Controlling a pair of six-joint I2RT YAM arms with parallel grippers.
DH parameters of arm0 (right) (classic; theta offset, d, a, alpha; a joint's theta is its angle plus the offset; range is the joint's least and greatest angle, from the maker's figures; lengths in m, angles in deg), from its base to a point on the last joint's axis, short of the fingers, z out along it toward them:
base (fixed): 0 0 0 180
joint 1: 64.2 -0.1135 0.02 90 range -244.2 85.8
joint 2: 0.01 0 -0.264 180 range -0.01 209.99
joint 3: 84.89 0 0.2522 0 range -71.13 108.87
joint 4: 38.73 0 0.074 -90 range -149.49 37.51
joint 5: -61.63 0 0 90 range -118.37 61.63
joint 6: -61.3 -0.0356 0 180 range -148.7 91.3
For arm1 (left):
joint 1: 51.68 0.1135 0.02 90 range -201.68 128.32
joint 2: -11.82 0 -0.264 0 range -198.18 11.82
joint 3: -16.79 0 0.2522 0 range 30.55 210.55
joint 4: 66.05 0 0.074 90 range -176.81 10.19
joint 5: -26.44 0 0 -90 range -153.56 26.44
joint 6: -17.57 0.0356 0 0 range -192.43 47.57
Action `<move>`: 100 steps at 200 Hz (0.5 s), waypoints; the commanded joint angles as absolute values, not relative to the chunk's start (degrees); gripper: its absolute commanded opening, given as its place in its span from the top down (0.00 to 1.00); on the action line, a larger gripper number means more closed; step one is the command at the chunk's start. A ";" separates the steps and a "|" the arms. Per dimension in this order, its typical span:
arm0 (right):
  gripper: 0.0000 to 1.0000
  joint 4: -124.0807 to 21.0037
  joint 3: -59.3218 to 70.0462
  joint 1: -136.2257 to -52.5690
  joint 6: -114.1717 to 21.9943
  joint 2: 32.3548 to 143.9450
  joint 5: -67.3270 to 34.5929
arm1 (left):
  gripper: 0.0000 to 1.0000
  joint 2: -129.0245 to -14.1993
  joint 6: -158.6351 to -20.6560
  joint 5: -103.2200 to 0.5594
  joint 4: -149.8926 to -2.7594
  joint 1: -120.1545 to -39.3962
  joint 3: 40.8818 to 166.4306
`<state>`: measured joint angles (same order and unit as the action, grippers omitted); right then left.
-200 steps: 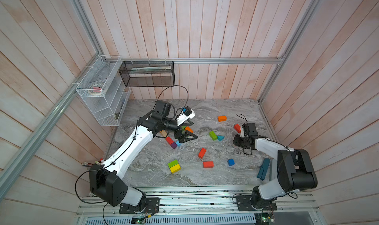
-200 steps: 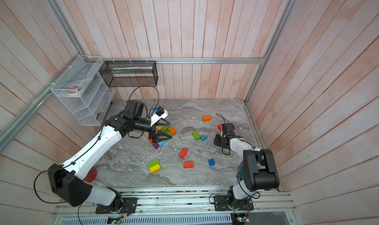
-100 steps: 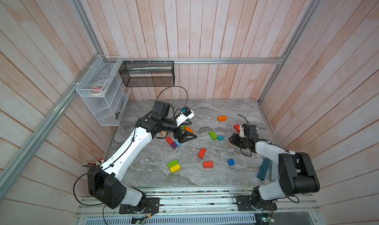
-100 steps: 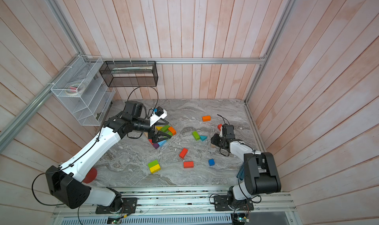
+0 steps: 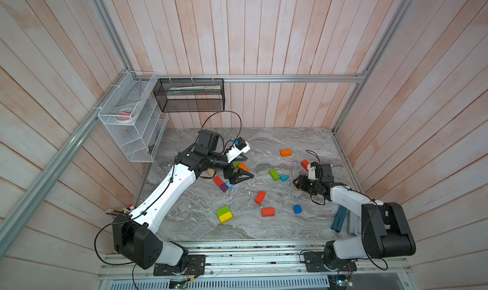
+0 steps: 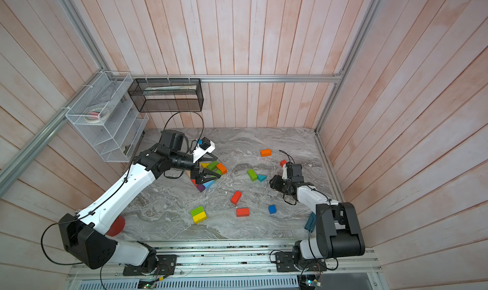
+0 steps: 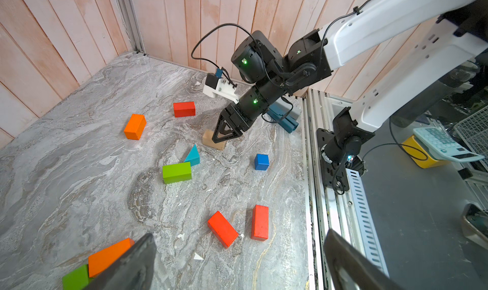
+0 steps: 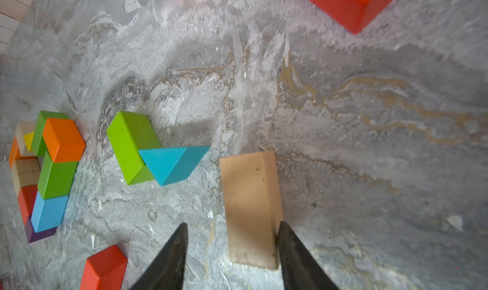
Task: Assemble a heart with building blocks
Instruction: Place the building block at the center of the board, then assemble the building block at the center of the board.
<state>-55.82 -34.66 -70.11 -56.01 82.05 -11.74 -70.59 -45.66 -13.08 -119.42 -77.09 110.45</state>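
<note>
The tan brick sits crooked, leaving a gap to the teal wedge, so the robot's right gripper should swing the brick's near end (image 8: 253, 248) up against the wedge.
Building blocks lie scattered on the grey marbled table (image 5: 184, 222). A tight cluster of green, orange, red, blue, purple and tan blocks (image 8: 56, 154) sits under my left gripper (image 5: 239, 175), which hovers open and holds nothing. In the left wrist view the left gripper (image 7: 237, 265) shows wide-apart fingers over two red bricks (image 7: 223, 229). My right gripper (image 8: 232, 225) is low at a plain tan brick (image 8: 250, 206) that lies flat between its open jaws. One fingertip (image 8: 285, 238) touches the brick's side; the other stands off it. A green brick (image 5: 274, 174) and a teal wedge (image 5: 284, 177) lie just beyond.
Loose blocks: an orange brick (image 5: 286, 152), red bricks (image 5: 305, 164), (image 5: 260, 197), (image 5: 268, 211), a blue cube (image 5: 297, 209), a green-yellow pair (image 5: 224, 214). Long dark-blue and grey bars (image 5: 339, 221) lie by the right arm's base. Wire baskets (image 5: 126, 132) hang at the back left wall.
My right gripper has slid a little left to the tan brick and its jaws have come apart. The left arm has hardly moved.
</note>
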 commanded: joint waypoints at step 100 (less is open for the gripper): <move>0.66 -54.40 -34.17 -71.75 -54.02 84.21 -7.82 | 0.00 -69.89 -45.79 -12.96 -118.83 -77.15 109.55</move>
